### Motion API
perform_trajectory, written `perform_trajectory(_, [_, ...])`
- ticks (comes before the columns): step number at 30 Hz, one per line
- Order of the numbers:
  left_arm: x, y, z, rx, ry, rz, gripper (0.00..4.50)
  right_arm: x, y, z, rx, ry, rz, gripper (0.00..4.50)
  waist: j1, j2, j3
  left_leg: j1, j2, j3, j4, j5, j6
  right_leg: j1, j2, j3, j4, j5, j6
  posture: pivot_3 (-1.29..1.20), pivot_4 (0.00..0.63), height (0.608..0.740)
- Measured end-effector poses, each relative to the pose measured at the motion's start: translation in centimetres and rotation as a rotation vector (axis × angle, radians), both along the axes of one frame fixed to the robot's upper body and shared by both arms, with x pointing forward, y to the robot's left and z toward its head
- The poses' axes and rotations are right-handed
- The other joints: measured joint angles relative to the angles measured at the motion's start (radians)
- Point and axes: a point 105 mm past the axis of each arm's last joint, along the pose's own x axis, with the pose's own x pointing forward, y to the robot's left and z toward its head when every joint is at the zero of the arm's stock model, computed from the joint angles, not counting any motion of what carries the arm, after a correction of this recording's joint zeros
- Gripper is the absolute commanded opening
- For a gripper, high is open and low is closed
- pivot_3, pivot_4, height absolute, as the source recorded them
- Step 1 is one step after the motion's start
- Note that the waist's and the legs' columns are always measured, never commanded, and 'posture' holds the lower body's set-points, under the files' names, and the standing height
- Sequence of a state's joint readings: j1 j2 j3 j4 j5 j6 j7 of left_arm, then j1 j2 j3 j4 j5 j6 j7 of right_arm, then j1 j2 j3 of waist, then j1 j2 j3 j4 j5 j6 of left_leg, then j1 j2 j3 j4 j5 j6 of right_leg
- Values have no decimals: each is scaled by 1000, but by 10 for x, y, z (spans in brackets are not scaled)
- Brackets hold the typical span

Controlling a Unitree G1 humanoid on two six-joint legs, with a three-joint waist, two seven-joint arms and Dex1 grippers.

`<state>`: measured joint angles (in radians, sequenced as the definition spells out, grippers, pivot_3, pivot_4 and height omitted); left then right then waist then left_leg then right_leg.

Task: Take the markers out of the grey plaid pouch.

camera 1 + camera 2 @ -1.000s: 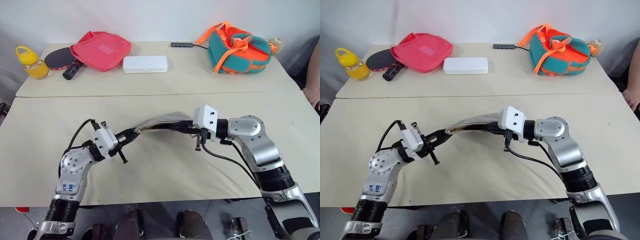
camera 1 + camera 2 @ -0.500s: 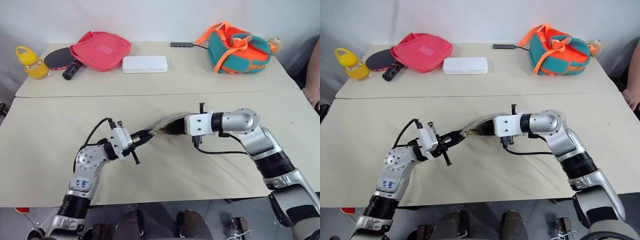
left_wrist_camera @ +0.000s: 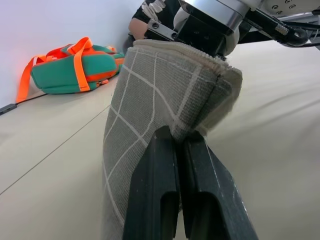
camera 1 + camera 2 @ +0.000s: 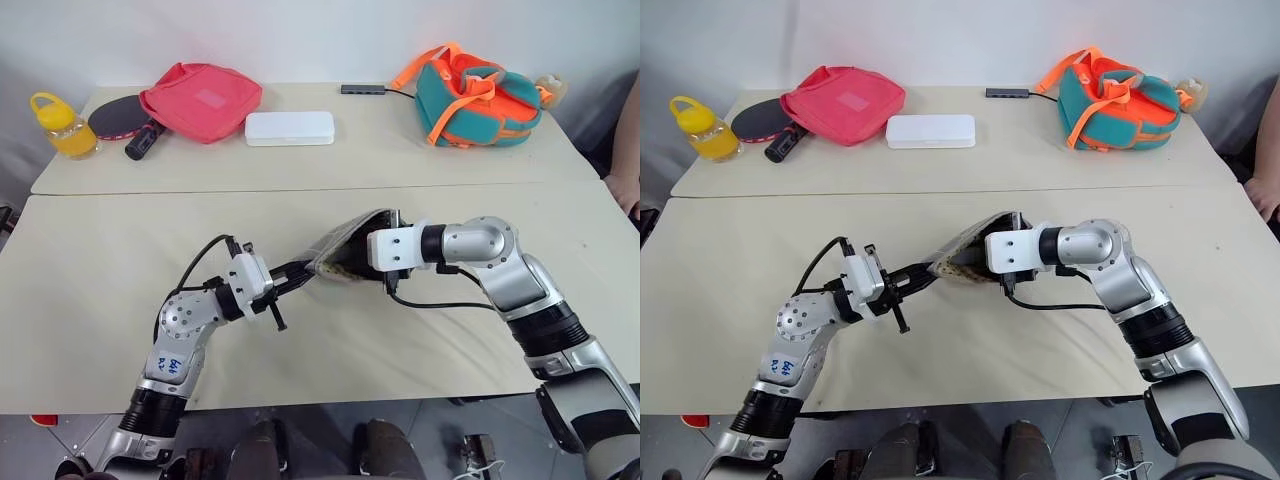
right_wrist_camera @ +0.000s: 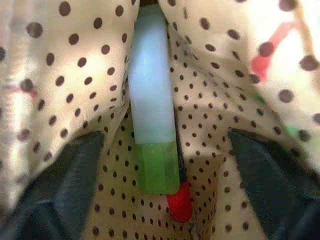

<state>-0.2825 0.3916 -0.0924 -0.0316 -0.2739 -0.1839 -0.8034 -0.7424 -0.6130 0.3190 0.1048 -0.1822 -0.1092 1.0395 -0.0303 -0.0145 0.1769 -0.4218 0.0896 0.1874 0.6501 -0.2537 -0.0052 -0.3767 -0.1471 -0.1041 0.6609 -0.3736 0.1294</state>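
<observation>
A dark sliver meets the red end (image 5: 181,165). A black marker should therefore stay in the pouch when I take out the pale green marker (image 5: 153,100).
The grey plaid pouch (image 4: 343,250) hangs bunched just above the near table between my two arms. My left gripper (image 3: 177,137) is shut on its closed end, seen also from the head camera (image 4: 306,267). My right gripper (image 5: 165,135) reaches into the pouch's mouth, its two dark fingers (image 5: 75,185) spread wide against the cream, dark-dotted lining. Between them lie the markers, touched by neither finger. The pale green marker (image 5: 150,100) lies lengthwise. The red end (image 5: 179,207) of the other marker shows under it, with the rest hidden.
On the far table stand a pink-red bag (image 4: 200,100), a paddle (image 4: 118,118), a yellow bottle (image 4: 62,125), a white box (image 4: 290,128) and a teal-and-orange backpack (image 4: 478,95). A person's hand (image 4: 625,190) rests at the right edge. A seam (image 4: 150,192) divides the two tables.
My left gripper carried its end of the pouch to the right, so the stretched pouch slackened and bunched. My right wrist rolled and its fingers spread open inside the mouth.
</observation>
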Motion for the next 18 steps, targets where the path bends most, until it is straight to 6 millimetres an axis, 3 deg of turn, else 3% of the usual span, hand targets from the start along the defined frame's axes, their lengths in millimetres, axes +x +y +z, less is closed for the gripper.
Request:
perform_trajectory(5, [-1, 0, -1, -2, 6, 2, 0, -5, 2, 7, -19, -22, 25, 1356, 0, 0, 0, 0, 0, 0, 0, 0, 0, 0, 0, 0, 0, 0, 0, 0, 150, 740])
perform_trajectory(12, [-2, -5, 3, -91, 92, -18, 0, -12, -6, 15, -95, 5, 44, 1356, 1, 0, 0, 0, 0, 0, 0, 0, 0, 0, 0, 0, 0, 0, 0, 0, 150, 740])
perform_trajectory(18, [-12, -22, 10, -243, 299, -148, 0, -27, -17, 39, -113, 189, 46, 1356, 1, 0, 0, 0, 0, -1, 1, 0, 0, 1, 0, 0, 0, 0, 0, 0, 150, 740])
